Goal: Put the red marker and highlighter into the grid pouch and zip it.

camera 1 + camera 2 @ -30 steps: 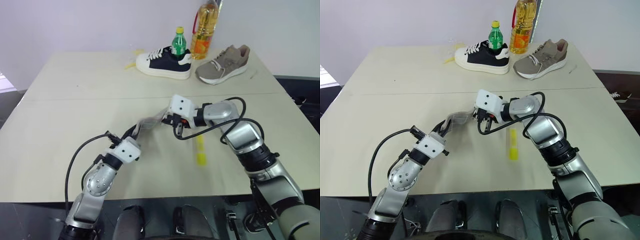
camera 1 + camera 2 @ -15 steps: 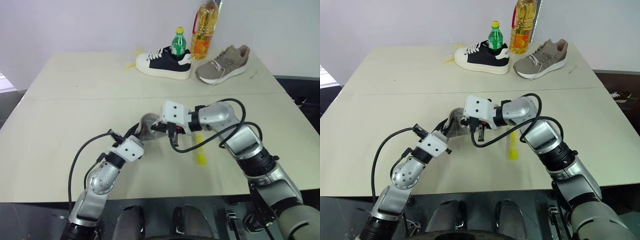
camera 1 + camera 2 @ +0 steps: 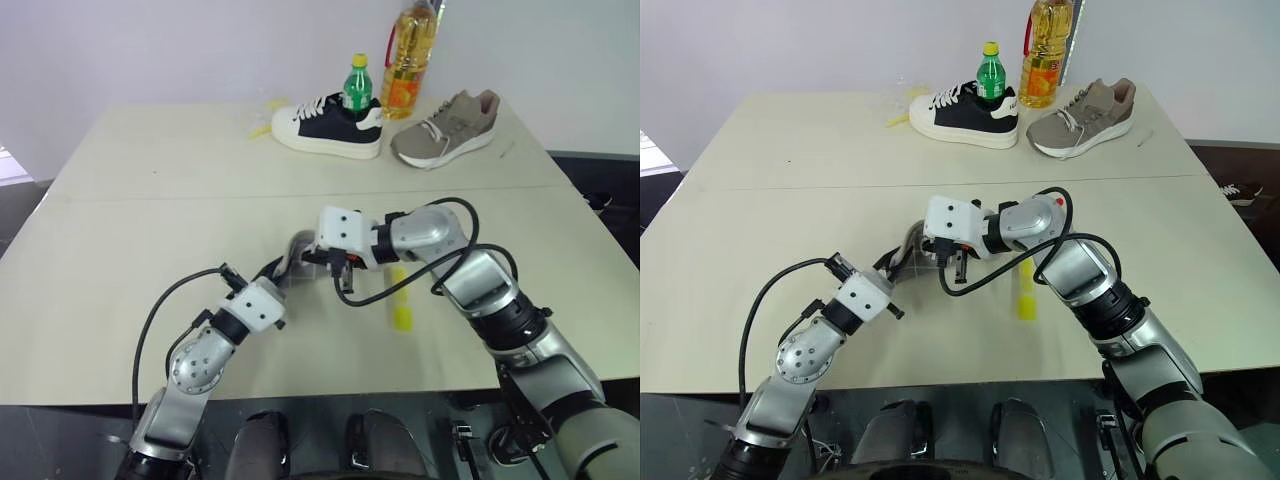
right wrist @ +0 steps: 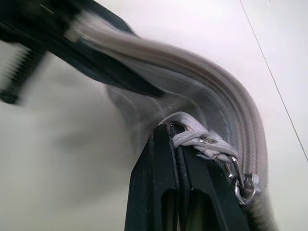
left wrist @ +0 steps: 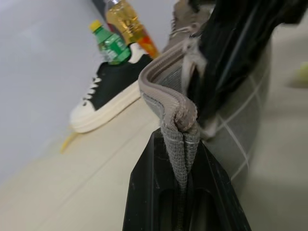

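Note:
I should back off, open my right gripper and grab the metal zipper pull, because the zipper track bends in an arch while that gripper holds the white cord.
The grey grid pouch hangs bunched in an arch between my two grippers, just above the table's middle. My left gripper is shut on the pouch's fabric end tab. My right gripper is shut on the white cord of the zipper pull, right at the zipper track, close to the left gripper. The yellow highlighter lies on the table under my right forearm, to the right of the pouch. The red marker is hidden from view.
At the table's far edge stand a black-and-white sneaker with a green bottle in it, a tall oil bottle and a tan sneaker. A yellow scrap lies left of the sneaker.
My right gripper has moved left along the pouch toward the left gripper, pulling the zipper cord with it. The pouch, stretched out before, now bunches into a short arch.

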Robot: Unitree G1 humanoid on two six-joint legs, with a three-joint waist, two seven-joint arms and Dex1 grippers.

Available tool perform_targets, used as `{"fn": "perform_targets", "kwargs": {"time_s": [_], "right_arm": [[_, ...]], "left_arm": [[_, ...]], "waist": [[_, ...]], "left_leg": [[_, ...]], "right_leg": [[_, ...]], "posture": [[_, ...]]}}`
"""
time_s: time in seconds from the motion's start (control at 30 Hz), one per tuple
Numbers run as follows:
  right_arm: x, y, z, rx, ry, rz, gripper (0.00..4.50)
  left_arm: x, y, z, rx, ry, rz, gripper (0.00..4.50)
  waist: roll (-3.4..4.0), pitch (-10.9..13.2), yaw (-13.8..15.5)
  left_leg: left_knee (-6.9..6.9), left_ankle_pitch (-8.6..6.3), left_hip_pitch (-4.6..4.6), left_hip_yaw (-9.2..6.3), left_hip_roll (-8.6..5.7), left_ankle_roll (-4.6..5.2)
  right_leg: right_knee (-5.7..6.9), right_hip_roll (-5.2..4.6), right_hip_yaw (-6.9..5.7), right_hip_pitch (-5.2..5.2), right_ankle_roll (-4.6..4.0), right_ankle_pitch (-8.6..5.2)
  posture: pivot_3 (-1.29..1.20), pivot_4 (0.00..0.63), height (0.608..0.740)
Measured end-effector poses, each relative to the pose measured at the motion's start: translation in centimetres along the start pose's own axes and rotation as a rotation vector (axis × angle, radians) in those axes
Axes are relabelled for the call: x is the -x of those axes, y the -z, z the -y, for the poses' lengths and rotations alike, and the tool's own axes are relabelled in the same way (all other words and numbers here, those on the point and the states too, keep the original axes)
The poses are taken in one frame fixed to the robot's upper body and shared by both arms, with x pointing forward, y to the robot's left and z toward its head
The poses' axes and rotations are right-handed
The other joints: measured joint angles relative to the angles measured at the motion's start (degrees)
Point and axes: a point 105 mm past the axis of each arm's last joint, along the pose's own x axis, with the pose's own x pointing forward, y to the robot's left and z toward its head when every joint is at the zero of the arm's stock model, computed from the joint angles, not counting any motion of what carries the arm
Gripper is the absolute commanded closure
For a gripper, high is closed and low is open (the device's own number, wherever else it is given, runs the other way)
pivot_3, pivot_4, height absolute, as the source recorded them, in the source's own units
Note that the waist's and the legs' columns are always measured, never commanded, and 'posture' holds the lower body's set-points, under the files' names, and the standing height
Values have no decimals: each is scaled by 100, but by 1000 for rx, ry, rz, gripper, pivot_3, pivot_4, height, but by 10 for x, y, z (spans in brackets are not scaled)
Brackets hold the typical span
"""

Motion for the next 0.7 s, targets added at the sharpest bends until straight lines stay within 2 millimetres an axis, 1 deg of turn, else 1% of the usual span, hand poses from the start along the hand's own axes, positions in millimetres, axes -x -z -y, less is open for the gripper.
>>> {"fn": "perform_targets", "kwargs": {"time_s": [0.2,0.37,0.57,0.7], "right_arm": [[2,6,2,25,-1,-21,4470],[9,13,1,65,-23,-57,4470],[19,23,-1,104,-49,-100,4470],[25,30,-1,113,-71,-129,4470]], "left_arm": [[2,-3,3,59,58,-1,4500],[-1,-6,6,90,102,8,4500],[-1,-10,10,183,171,9,4500],[0,-10,12,188,230,2,4500]], "waist": [[-1,0,6],[-2,-1,12],[-3,-2,9],[-3,-2,6]], "left_leg": [[1,0,1,0,-1,0],[4,0,1,-2,-2,0],[4,0,3,-3,-2,0],[4,0,5,-2,-2,0]], "right_leg": [[0,0,0,3,0,0],[-1,0,0,6,0,0],[0,1,0,7,0,0],[-1,1,0,9,0,0]], "posture": [[0,150,702],[0,150,702],[0,150,702],[0,150,702]]}}
